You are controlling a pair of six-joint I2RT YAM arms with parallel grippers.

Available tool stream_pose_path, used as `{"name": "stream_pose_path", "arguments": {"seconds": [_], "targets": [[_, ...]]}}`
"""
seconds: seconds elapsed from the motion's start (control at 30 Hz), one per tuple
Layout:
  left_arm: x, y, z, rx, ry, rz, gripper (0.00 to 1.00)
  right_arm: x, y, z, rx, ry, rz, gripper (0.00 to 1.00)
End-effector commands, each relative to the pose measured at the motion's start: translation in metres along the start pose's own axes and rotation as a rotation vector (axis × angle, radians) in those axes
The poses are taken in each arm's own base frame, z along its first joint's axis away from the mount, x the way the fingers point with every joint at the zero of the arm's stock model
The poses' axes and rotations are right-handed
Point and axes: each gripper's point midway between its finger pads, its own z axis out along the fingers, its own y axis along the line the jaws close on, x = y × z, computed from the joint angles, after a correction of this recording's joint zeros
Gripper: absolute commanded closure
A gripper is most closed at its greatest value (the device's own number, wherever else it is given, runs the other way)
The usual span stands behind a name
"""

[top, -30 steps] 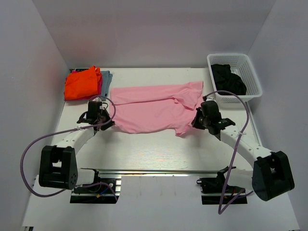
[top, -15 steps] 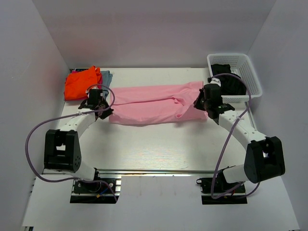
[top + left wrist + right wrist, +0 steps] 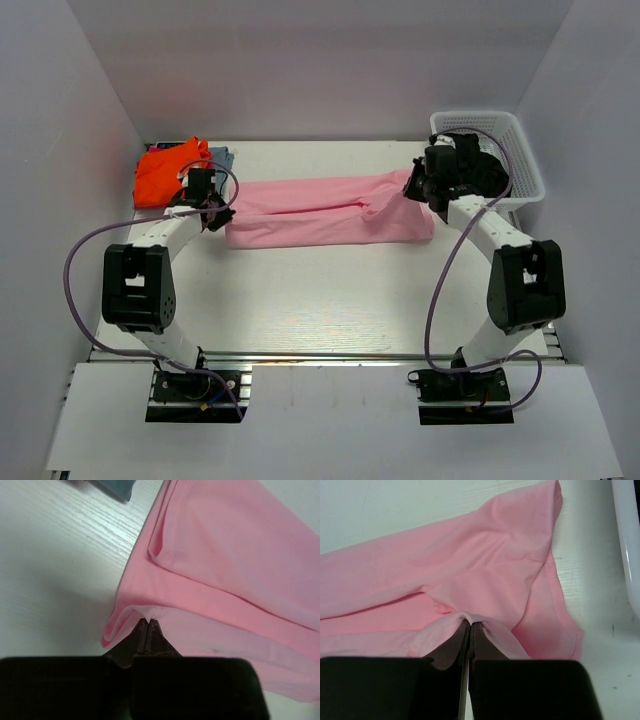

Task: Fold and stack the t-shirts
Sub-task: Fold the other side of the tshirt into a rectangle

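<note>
The light pink t-shirt's long band (image 3: 310, 222) is lying crosswise, so next my left gripper swings the hem end (image 3: 240, 232) toward me to turn the band before I fold its length.
The light pink t-shirt (image 3: 320, 212) lies across the middle of the table, folded over lengthwise into a long band. My left gripper (image 3: 216, 213) is shut on its left edge; in the left wrist view the closed gripper (image 3: 148, 621) pinches the pink hem (image 3: 150, 611). My right gripper (image 3: 418, 190) is shut on the shirt's right end near the sleeve; in the right wrist view the closed gripper (image 3: 470, 623) holds a fold of pink cloth (image 3: 485, 570). The orange t-shirt (image 3: 165, 173) lies folded at the back left on a grey-blue one (image 3: 221, 157). A black t-shirt (image 3: 478, 165) lies in the basket.
A white plastic basket (image 3: 520, 150) stands at the back right, close beside my right wrist. White walls close in the back and sides. A corner of the grey-blue cloth (image 3: 115, 487) shows at the top of the left wrist view.
Both grippers have carried the shirt's near edge away from me toward the back, folding the pink shirt over itself into a narrower band. Both arms are now stretched far back.
</note>
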Motion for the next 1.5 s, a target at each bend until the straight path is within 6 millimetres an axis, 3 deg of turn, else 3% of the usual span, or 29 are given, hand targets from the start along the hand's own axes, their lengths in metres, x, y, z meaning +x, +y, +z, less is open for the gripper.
{"name": "stream_pose_path", "arguments": {"seconds": [0.0, 0.03, 0.1, 0.13, 0.17, 0.27, 0.5, 0.63, 0.77, 0.8, 0.83, 0.9, 0.93, 0.97, 1.0, 1.03, 1.07, 1.1, 1.13, 1.17, 1.2, 1.27, 1.3, 1.4, 1.47], "targets": [[-0.021, -0.006, 0.003, -0.004, -0.055, 0.001, 1.00, -0.032, 0.009, 0.009, -0.044, -0.060, -0.019, 1.00], [-0.026, -0.007, 0.002, -0.007, -0.071, -0.001, 1.00, -0.040, 0.008, 0.011, -0.040, -0.074, -0.018, 1.00], [-0.026, -0.005, 0.010, -0.023, -0.071, 0.000, 1.00, -0.033, 0.003, 0.023, -0.028, -0.049, -0.019, 1.00], [-0.031, -0.007, 0.009, -0.025, -0.086, -0.002, 1.00, -0.044, 0.005, 0.023, -0.034, -0.067, -0.017, 1.00], [-0.030, -0.006, 0.013, -0.027, -0.084, -0.001, 1.00, -0.036, -0.001, 0.033, -0.019, -0.037, -0.018, 1.00], [-0.033, -0.007, 0.021, -0.038, -0.085, -0.001, 1.00, -0.045, 0.000, 0.042, -0.020, -0.041, -0.025, 1.00], [-0.038, -0.012, 0.042, -0.054, -0.079, 0.010, 1.00, -0.034, 0.001, 0.079, -0.054, 0.043, -0.072, 1.00], [-0.040, -0.015, 0.051, -0.056, -0.075, 0.011, 1.00, -0.049, 0.016, 0.098, -0.116, 0.045, -0.082, 1.00], [-0.041, -0.010, 0.057, -0.092, -0.068, 0.015, 0.98, -0.039, 0.010, 0.126, -0.091, 0.085, -0.058, 1.00], [-0.045, -0.011, 0.055, -0.101, -0.079, 0.005, 0.91, -0.044, 0.013, 0.128, -0.097, 0.076, -0.055, 0.97], [-0.050, -0.012, 0.054, -0.103, -0.092, 0.004, 0.83, -0.035, 0.007, 0.138, -0.085, 0.097, -0.052, 0.95], [-0.051, -0.010, 0.053, -0.119, -0.091, 0.005, 0.37, -0.050, 0.012, 0.140, -0.091, 0.071, -0.052, 0.83], [-0.055, -0.010, 0.050, -0.124, -0.105, 0.004, 0.20, -0.042, 0.007, 0.144, -0.081, 0.097, -0.049, 0.77], [-0.056, -0.010, 0.048, -0.126, -0.102, 0.004, 0.09, -0.045, 0.010, 0.143, -0.100, 0.097, -0.056, 0.69], [-0.062, -0.014, 0.041, -0.113, -0.120, 0.000, 0.00, -0.050, 0.014, 0.140, -0.109, 0.088, -0.060, 0.51], [-0.065, -0.016, 0.036, -0.106, -0.129, 0.007, 0.00, -0.051, 0.017, 0.138, -0.118, 0.084, -0.069, 0.45], [-0.067, -0.016, 0.032, -0.104, -0.132, 0.007, 0.00, -0.057, 0.022, 0.130, -0.142, 0.074, -0.081, 0.31], [-0.070, -0.018, 0.027, -0.096, -0.142, 0.005, 0.00, -0.053, 0.022, 0.122, -0.143, 0.081, -0.096, 0.10], [-0.072, -0.021, 0.019, -0.072, -0.153, 0.014, 0.00, -0.057, 0.026, 0.118, -0.161, 0.062, -0.103, 0.10], [-0.073, -0.023, 0.015, -0.054, -0.158, 0.023, 0.00, -0.063, 0.034, 0.098, -0.197, 0.045, -0.121, 0.10], [-0.065, -0.026, 0.013, -0.035, -0.148, 0.040, 0.00, -0.047, 0.029, 0.096, -0.195, 0.079, -0.117, 0.10], [-0.072, -0.034, 0.002, 0.015, -0.177, 0.069, 0.00, -0.051, 0.041, 0.079, -0.247, 0.056, -0.124, 0.10], [-0.070, -0.043, 0.003, 0.066, -0.169, 0.088, 0.00, -0.031, 0.042, 0.071, -0.289, 0.091, -0.118, 0.10], [-0.063, -0.069, -0.003, 0.207, -0.148, 0.168, 0.00, -0.006, 0.051, 0.056, -0.375, 0.132, -0.119, 0.10], [-0.048, -0.081, 0.007, 0.292, -0.088, 0.214, 0.00, 0.010, 0.062, 0.051, -0.446, 0.167, -0.126, 0.10]]}}
